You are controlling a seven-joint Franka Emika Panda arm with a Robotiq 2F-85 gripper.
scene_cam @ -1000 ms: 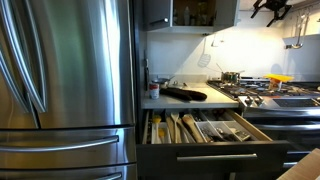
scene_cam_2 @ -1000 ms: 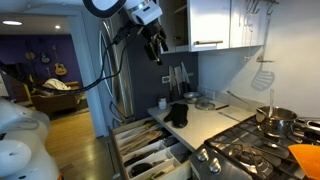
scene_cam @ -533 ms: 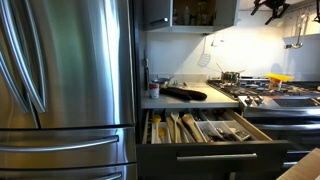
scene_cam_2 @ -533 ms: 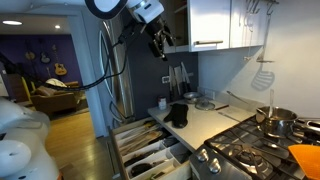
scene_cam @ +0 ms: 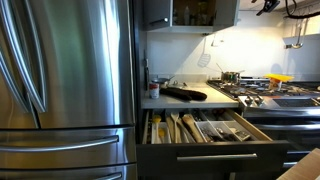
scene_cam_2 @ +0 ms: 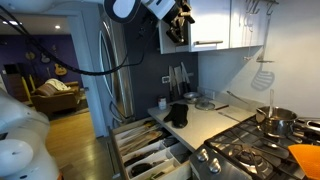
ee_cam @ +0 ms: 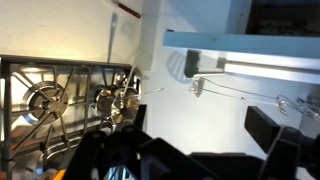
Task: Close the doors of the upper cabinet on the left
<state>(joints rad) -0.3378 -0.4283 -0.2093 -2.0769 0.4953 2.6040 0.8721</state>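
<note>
I expect the white door (scene_cam: 227,13) to swing inward and cover part of the cabinet's opening when I push, because it sticks out from the upper cabinet's side edge (scene_cam: 215,14).
The upper cabinet (scene_cam: 205,12) hangs beside the fridge, its dark inside with shelves of dim items showing. In an exterior view its open dark inside (scene_cam_2: 170,38) sits left of pale white door panels (scene_cam_2: 213,20). My gripper (scene_cam_2: 181,17) is up in the air, still short of the cabinet's open front, touching nothing that I can see. In an exterior view only its lower part (scene_cam: 266,5) shows at the top edge. In the wrist view the gripper (ee_cam: 200,125) is open and empty, its dark fingers (ee_cam: 272,130) apart before a white panel (ee_cam: 215,115).
A stainless steel fridge (scene_cam: 60,80) stands at the left. A utensil drawer (scene_cam: 205,130) is pulled out below the counter (scene_cam: 165,100). A stove with pots (scene_cam: 265,90) lies to the right. A spatula (scene_cam_2: 262,75) hangs on the wall.
The arm has risen and swung toward the cabinet. The gripper has gone up a little, still short of the cabinet's open inside, and is nearly out of the top of one view.
</note>
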